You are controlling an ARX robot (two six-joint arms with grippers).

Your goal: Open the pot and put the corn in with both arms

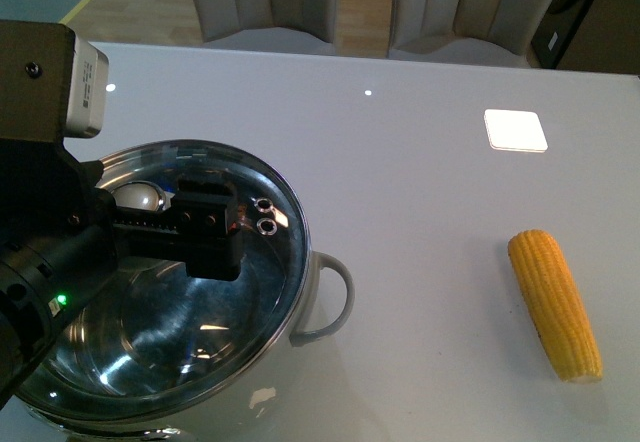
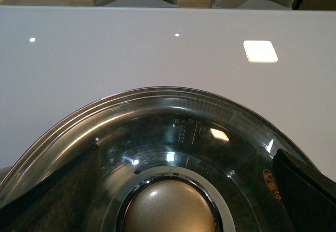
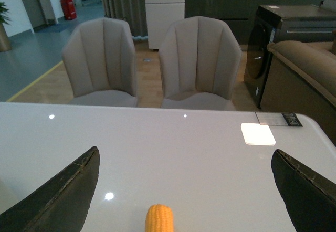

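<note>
My gripper will uncover an empty pot (image 1: 165, 342) when it lifts the glass lid off, because only dark shiny metal (image 1: 225, 307) shows through the lid.
The pot (image 1: 322, 302) stands at the table's front left, pale outside with a looped side handle, and a glass lid (image 1: 180, 312) closes it. My left gripper (image 1: 205, 227) hovers open just over that lid. In the left wrist view the lid's metal knob (image 2: 170, 208) lies between the two dark fingers (image 2: 307, 190) and touches neither. The corn (image 1: 555, 302) lies on the table at the right, well apart from the pot. My right gripper (image 3: 184, 190) is open above the table, and the tip of the corn (image 3: 159, 219) shows between its spread fingers (image 3: 68, 190), untouched. The right arm is outside the front view.
A white square patch (image 1: 516, 129) shines on the table at the far right. Two padded chairs (image 1: 265, 2) stand behind the table's far edge. The right wrist view also has a dark cabinet (image 3: 283, 32) and a sofa (image 3: 310, 59) off to the side.
</note>
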